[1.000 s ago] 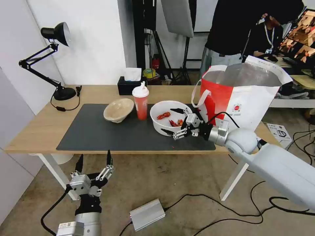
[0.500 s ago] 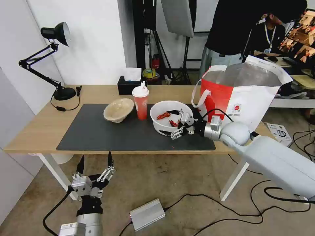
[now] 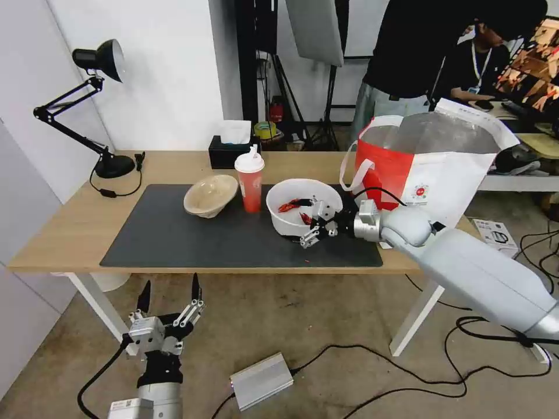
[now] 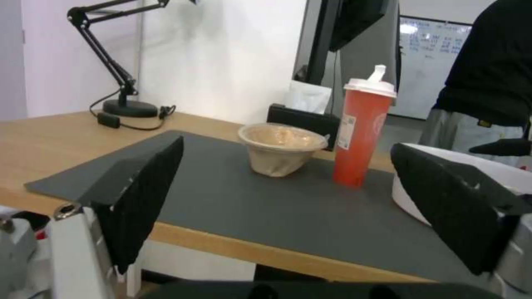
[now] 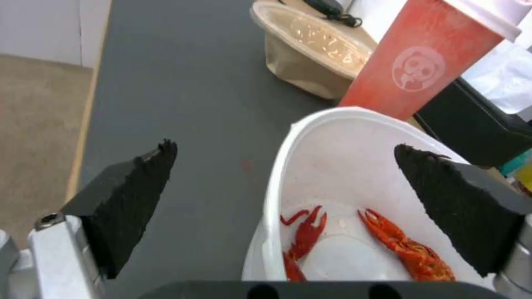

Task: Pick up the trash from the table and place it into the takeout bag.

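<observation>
My gripper will make the red crayfish scraps [image 3: 289,206] slide when it lifts, but they will stay inside, because they lie loose on the white bowl's bottom, deep below the bowl's rim.
A large white bowl [image 3: 282,221] holding red crayfish scraps [image 3: 290,205] sits on the dark grey mat [image 3: 192,238] of the table [image 3: 64,221]. My right gripper [image 3: 304,223] is open, one finger inside the bowl and one outside its near-right rim. In the right wrist view, the right gripper [image 5: 285,147] straddles the bowl rim [image 5: 343,166]. To the left stand the red cup [image 3: 250,186] and the beige bowl [image 3: 209,195]. The takeout bag [image 3: 431,174] stands open at the table's right end. My left gripper [image 3: 170,285] hangs open in front of the table's front edge.
A black desk lamp [image 3: 99,58] stands at the table's back left, with a black tissue box [image 3: 230,152] behind the cup. A small red scrap [image 3: 307,262] lies on the mat near the front edge. A silver box [image 3: 262,381] and cables lie on the floor.
My right gripper has moved left and down over the white bowl's rim, one finger now inside. The left arm has sunk slightly.
</observation>
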Controlling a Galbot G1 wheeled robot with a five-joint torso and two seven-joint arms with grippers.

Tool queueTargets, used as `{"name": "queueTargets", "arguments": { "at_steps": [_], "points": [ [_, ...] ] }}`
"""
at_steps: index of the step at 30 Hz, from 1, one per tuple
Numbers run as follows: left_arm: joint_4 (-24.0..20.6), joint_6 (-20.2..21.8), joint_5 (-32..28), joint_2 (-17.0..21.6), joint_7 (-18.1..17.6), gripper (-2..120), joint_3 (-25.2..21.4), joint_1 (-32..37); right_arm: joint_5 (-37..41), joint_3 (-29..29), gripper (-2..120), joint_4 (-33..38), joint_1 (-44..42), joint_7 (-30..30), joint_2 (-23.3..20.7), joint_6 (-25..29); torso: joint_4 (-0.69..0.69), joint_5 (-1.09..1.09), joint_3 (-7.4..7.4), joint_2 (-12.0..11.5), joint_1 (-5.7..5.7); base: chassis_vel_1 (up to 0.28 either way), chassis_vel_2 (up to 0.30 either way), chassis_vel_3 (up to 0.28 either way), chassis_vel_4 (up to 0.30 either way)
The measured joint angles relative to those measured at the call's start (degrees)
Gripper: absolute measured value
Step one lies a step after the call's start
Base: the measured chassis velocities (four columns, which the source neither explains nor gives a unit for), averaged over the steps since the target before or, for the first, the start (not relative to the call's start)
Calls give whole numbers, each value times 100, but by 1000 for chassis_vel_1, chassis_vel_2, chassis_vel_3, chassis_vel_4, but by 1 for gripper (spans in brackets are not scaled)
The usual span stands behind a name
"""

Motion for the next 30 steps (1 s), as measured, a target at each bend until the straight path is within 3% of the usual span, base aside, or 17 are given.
{"name": "queueTargets", "arguments": {
  "at_steps": [13,30],
  "points": [
    [105,-53,74,-6,-18,100,29,6,-368,-1,100,-127,129,-63,89,-613,0,0,0,0,0,0,0,0,0],
    [115,-120,78,-8,-25,100,19,60,-580,57,100,-260,113,-101,171,-774,-1,0,-1,0,-1,0,0,0,0]
  ]
}}
